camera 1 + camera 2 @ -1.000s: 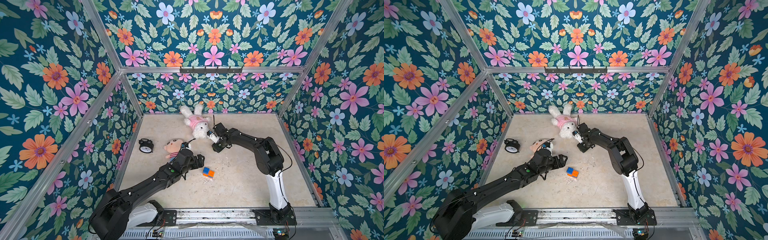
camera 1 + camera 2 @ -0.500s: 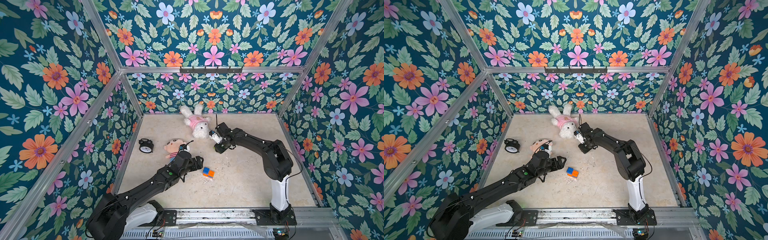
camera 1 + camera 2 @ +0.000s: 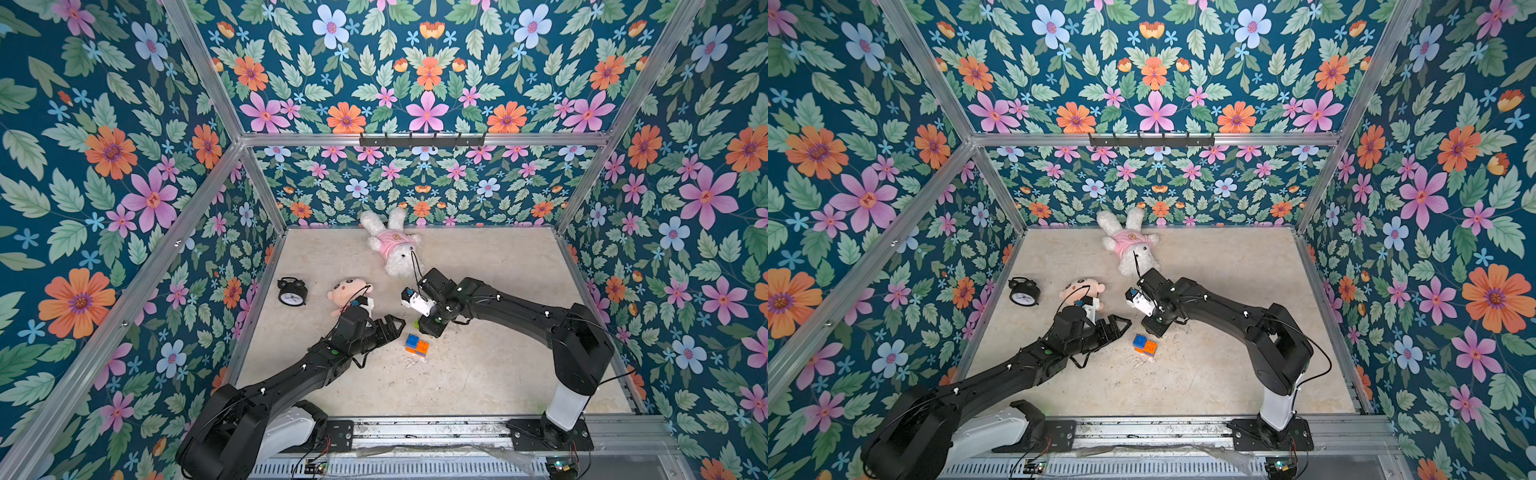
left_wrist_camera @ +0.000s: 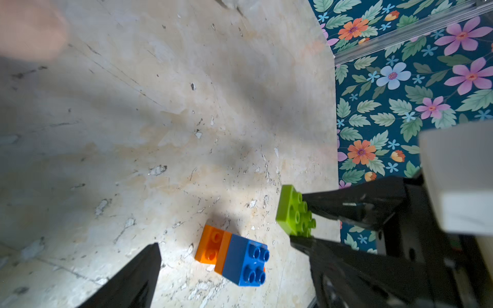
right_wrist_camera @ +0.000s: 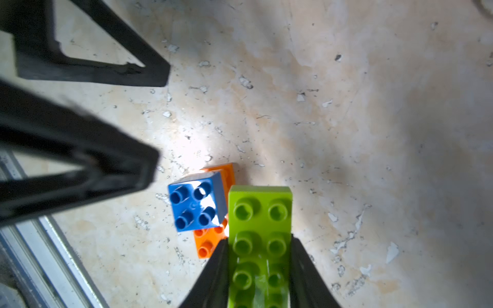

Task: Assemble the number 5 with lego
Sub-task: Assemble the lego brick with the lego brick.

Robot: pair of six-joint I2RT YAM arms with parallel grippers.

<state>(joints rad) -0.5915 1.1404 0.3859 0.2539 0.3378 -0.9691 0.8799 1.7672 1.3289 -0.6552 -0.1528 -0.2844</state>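
Note:
My right gripper holds the lime-green brick by its sides and leaves its studs free, so once it's over the blue brick (image 3: 412,340), my left gripper should press it down from above.
A small stack of lego (image 3: 417,345) (image 3: 1145,345) lies on the beige floor: a blue square brick (image 4: 245,262) (image 5: 196,204) joined onto orange brick (image 4: 213,246) (image 5: 208,242). My right gripper (image 5: 258,240) (image 3: 428,328) is shut on a lime-green oblong brick (image 5: 260,213) (image 4: 293,213) and holds it just above and beside the stack, studs facing the wrist camera. My left gripper (image 3: 392,326) (image 3: 1119,324) (image 4: 229,248) stands open just left of the stack, holding nothing. The number 5 does not show as a finished figure.
A white bunny plush (image 3: 395,249) lies near the back wall. A pink-faced doll (image 3: 347,291) and a black alarm clock (image 3: 292,291) sit behind the left arm. Floral walls enclose the floor, and a metal rail (image 3: 415,430) runs along the front.
My right arm has swung from beside the bunny forward and down to the stack, carrying the green brick. The left gripper has stayed open and nearly still.

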